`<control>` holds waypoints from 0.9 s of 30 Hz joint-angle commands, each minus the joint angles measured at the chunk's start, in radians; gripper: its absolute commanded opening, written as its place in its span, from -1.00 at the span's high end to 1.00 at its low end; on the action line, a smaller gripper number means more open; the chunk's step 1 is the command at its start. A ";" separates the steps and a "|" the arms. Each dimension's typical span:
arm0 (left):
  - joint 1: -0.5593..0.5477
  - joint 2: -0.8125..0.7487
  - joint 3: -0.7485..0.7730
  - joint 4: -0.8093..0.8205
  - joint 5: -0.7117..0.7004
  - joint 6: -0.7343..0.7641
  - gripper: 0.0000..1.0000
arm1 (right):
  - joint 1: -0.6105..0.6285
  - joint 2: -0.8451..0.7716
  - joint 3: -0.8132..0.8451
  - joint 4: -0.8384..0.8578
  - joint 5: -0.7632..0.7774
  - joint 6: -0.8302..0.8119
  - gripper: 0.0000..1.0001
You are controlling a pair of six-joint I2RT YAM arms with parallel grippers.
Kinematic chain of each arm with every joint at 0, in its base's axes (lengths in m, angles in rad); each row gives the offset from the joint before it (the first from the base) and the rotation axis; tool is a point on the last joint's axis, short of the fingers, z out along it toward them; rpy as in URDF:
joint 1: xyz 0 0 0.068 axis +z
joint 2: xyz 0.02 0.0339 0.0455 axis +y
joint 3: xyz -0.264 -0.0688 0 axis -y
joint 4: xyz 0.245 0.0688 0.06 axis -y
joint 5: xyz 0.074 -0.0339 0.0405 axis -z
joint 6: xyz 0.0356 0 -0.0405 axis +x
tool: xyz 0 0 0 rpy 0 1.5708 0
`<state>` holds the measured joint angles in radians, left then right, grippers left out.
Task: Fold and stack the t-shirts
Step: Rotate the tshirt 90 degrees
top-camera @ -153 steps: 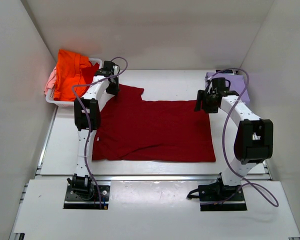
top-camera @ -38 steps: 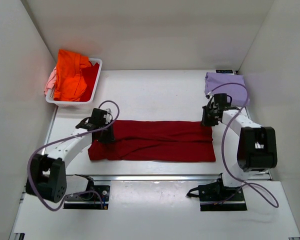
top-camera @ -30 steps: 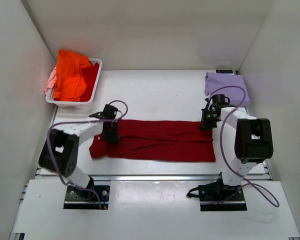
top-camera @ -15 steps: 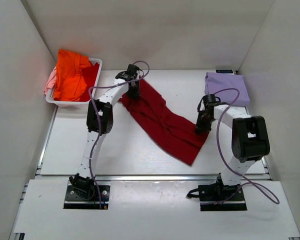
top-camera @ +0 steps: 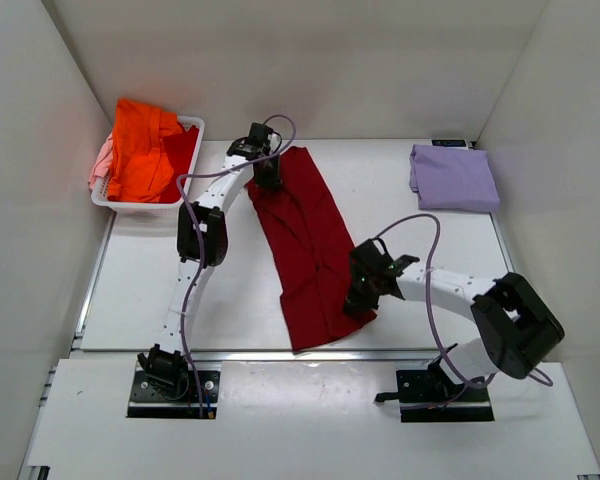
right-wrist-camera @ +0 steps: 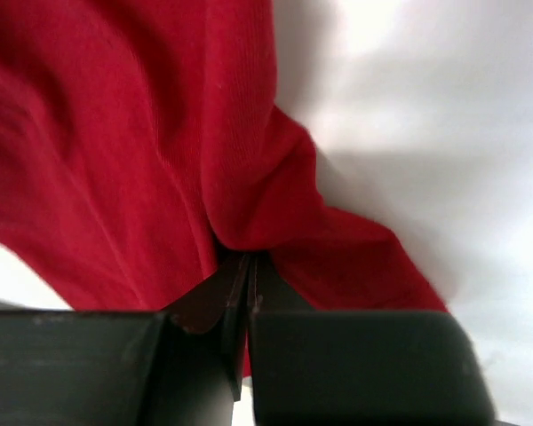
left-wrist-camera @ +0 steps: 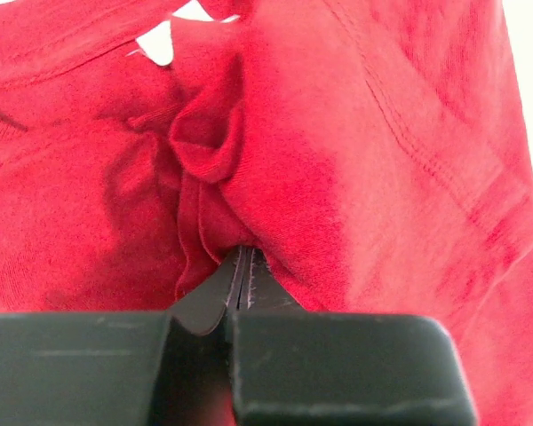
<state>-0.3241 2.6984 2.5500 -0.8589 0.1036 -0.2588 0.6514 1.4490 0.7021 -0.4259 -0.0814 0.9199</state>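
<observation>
The dark red t-shirt lies slanted [top-camera: 305,235], so the robot needs to straighten it first. The robot's right gripper should then go from the t-shirt's side edge to the t-shirt's near corner [top-camera: 371,318].
The dark red t-shirt [top-camera: 308,245] lies folded into a long strip that runs from the far middle of the table toward the near edge. My left gripper [top-camera: 268,178] is shut on its far end; in the left wrist view the jaws [left-wrist-camera: 242,257] pinch a bunched fold of red cloth [left-wrist-camera: 355,160]. My right gripper [top-camera: 358,300] is shut on the strip's near right edge, and red cloth [right-wrist-camera: 142,142] drapes from its jaws [right-wrist-camera: 247,259]. A folded lavender t-shirt [top-camera: 454,177] lies at the far right. Orange [top-camera: 140,145] and pale pink [top-camera: 100,160] t-shirts hang out of the basket.
The white slatted basket [top-camera: 185,185] stands at the far left corner against the left wall. White walls close in the table on three sides. The table's near edge [top-camera: 310,352] runs just below the strip's near end.
The red strip has swung from lying across the table to running front to back. My left gripper carried its end to the far middle. My right gripper carried the other end toward the near edge.
</observation>
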 commanded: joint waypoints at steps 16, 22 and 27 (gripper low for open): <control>0.005 0.037 0.038 0.376 0.317 -0.117 0.90 | 0.140 0.082 -0.123 0.188 -0.032 0.108 1.00; 0.031 -0.128 0.061 0.414 0.303 -0.149 0.82 | 0.203 0.007 -0.004 -0.011 0.170 0.103 0.98; 0.074 -0.374 -0.130 0.437 0.315 -0.154 0.82 | 0.244 -0.105 -0.045 -0.056 0.227 0.145 1.00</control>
<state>-0.2878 2.5996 2.4725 -0.4839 0.3901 -0.4084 0.8680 1.4200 0.6792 -0.3676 0.0147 1.0504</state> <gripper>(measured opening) 0.099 0.001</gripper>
